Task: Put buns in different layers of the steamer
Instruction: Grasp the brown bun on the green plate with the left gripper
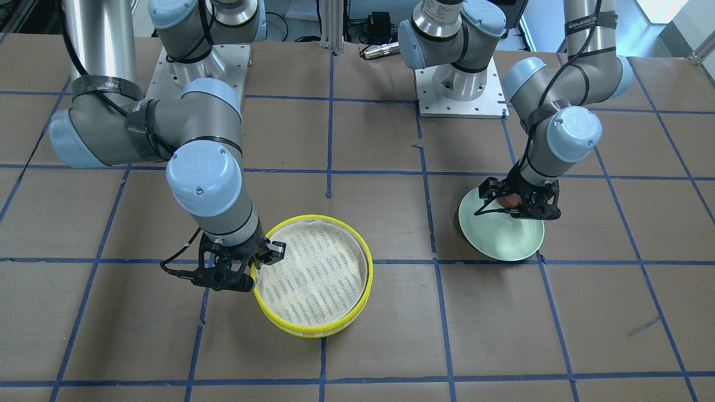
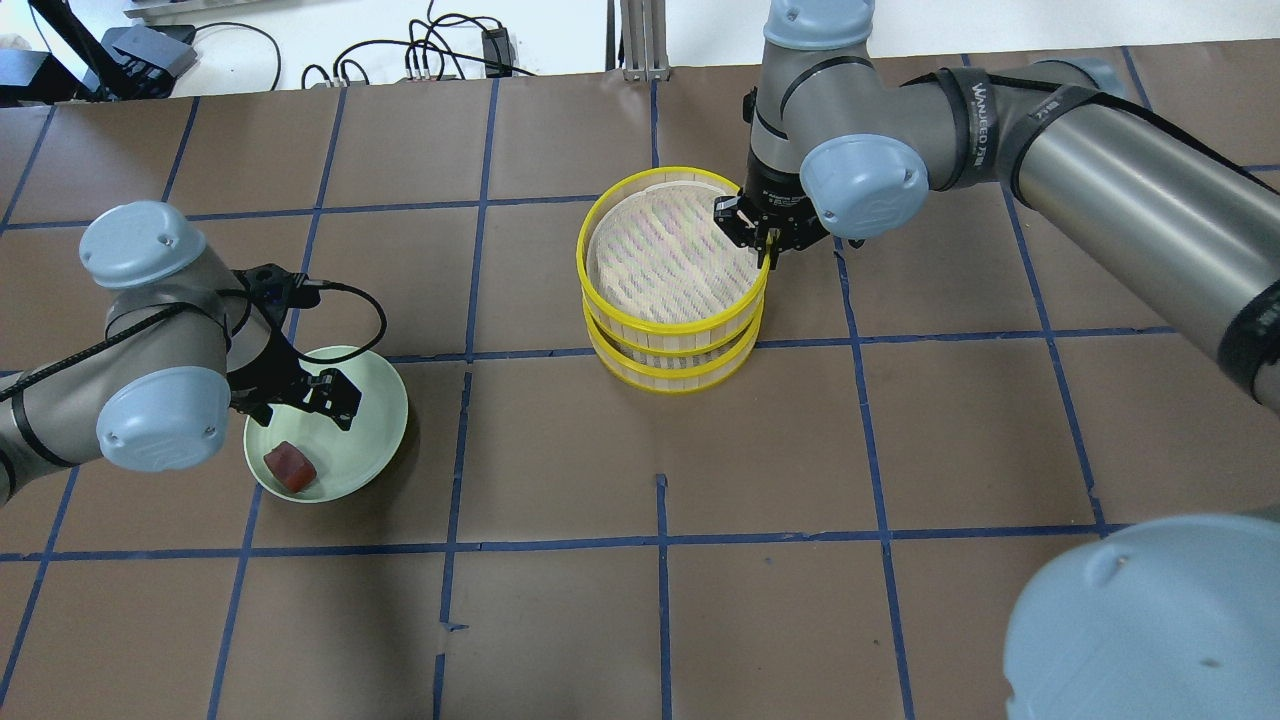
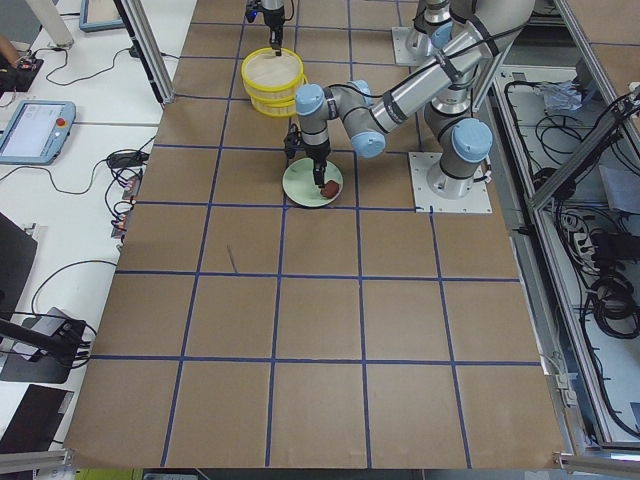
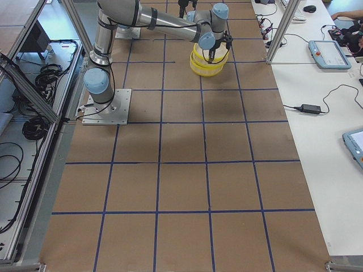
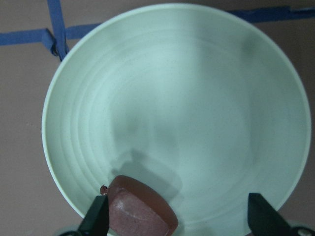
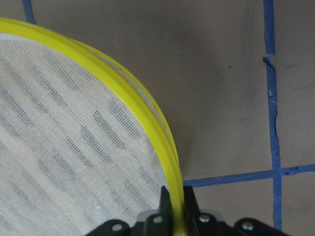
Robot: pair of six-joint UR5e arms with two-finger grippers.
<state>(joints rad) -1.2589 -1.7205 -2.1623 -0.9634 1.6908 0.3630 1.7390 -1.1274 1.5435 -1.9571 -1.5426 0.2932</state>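
Note:
The reddish-brown bun [image 5: 140,207] is near one finger and away from the middle of my left gripper. If I close the fingers next with the bun this far off-center, they will shut without gripping it, and I will need to open them again and center them around the bun.
Two steamer layers with yellow rims are stacked; the top layer [image 2: 592,288] sits on the lower layer [image 2: 660,384]. The top layer's white mesh liner is bare. My right gripper [image 2: 762,245] is shut on the top layer's rim [image 6: 147,123], one finger inside and one outside. The reddish-brown bun [image 2: 290,467] lies on the pale green plate [image 2: 385,400]. My left gripper [image 2: 310,400] is open just above the plate, with the bun [image 5: 140,211] next to one finger. The white bun is out of view.
Brown paper with blue tape lines covers the table [image 2: 660,600]. The steamer stack stands mid-table and the plate [image 1: 503,248] about two squares away from it. The arm bases [image 1: 461,84] stand at the robot's edge of the table.

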